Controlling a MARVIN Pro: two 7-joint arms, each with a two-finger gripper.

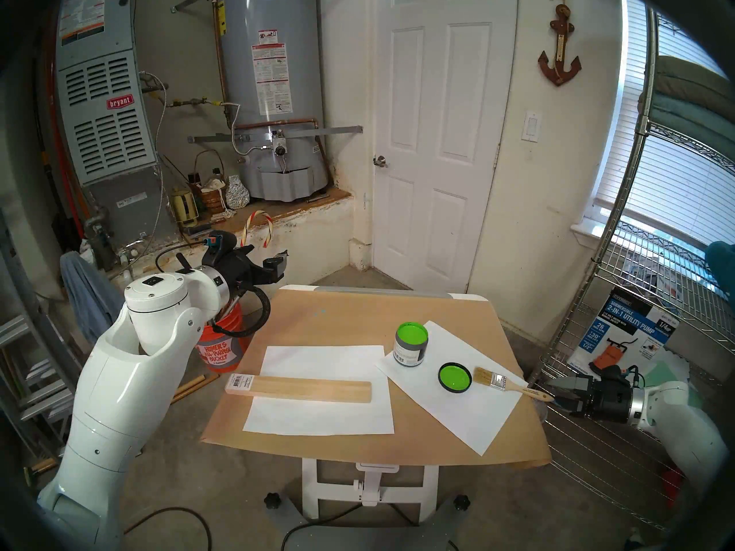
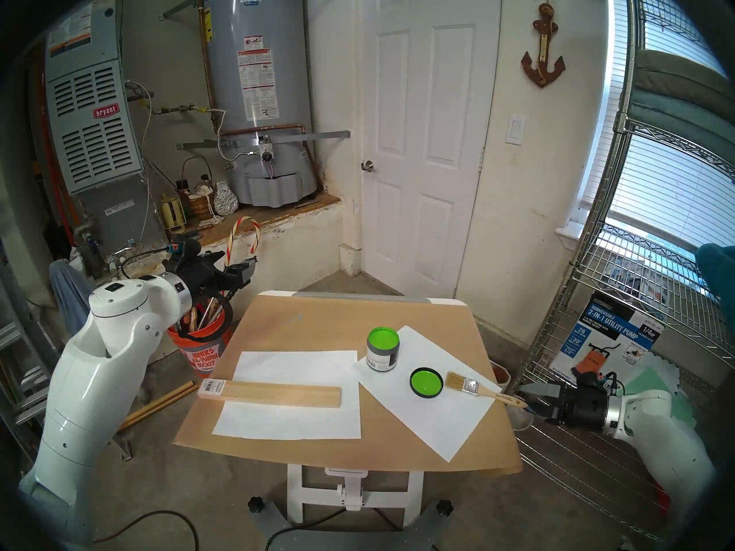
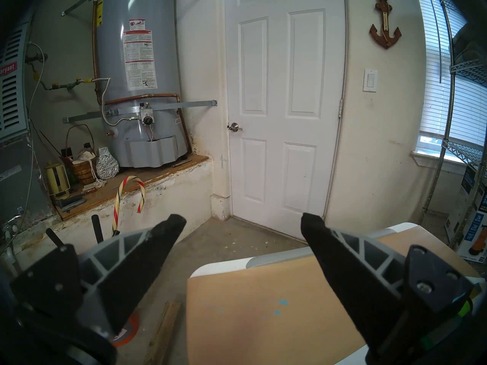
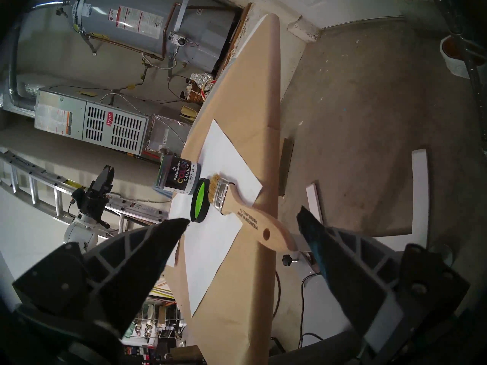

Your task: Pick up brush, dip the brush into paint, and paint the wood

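Note:
Green paint (image 1: 412, 333) fills the jar almost up to its rim. The bristles (image 1: 482, 376) will come out covered in paint and drip when I take the brush over to the wood.
The brush (image 1: 505, 382) (image 2: 475, 388) (image 4: 238, 207) lies on a white sheet at the table's right side, with clean pale bristles toward the lid and its handle sticking past the table's right edge. My right gripper (image 1: 553, 395) (image 2: 529, 400) (image 4: 243, 217) is open at the handle's end, which sits just between the fingertips, ungripped. Green paint (image 1: 412, 333) (image 2: 382, 336) fills an open jar (image 4: 179, 177) behind the brush. The wood (image 1: 302, 388) (image 2: 274, 391) lies on another sheet at the left front. My left gripper (image 1: 276, 267) (image 2: 240, 270) (image 3: 244, 219) is open and empty, raised off the table's far left corner.
The jar's black lid (image 1: 455, 377) (image 4: 201, 201), coated green inside, lies between jar and bristles. Brown paper (image 1: 338, 319) covers the table. A wire shelf (image 1: 636, 339) stands close behind my right arm. An orange bucket (image 1: 222, 347) stands on the floor at the left.

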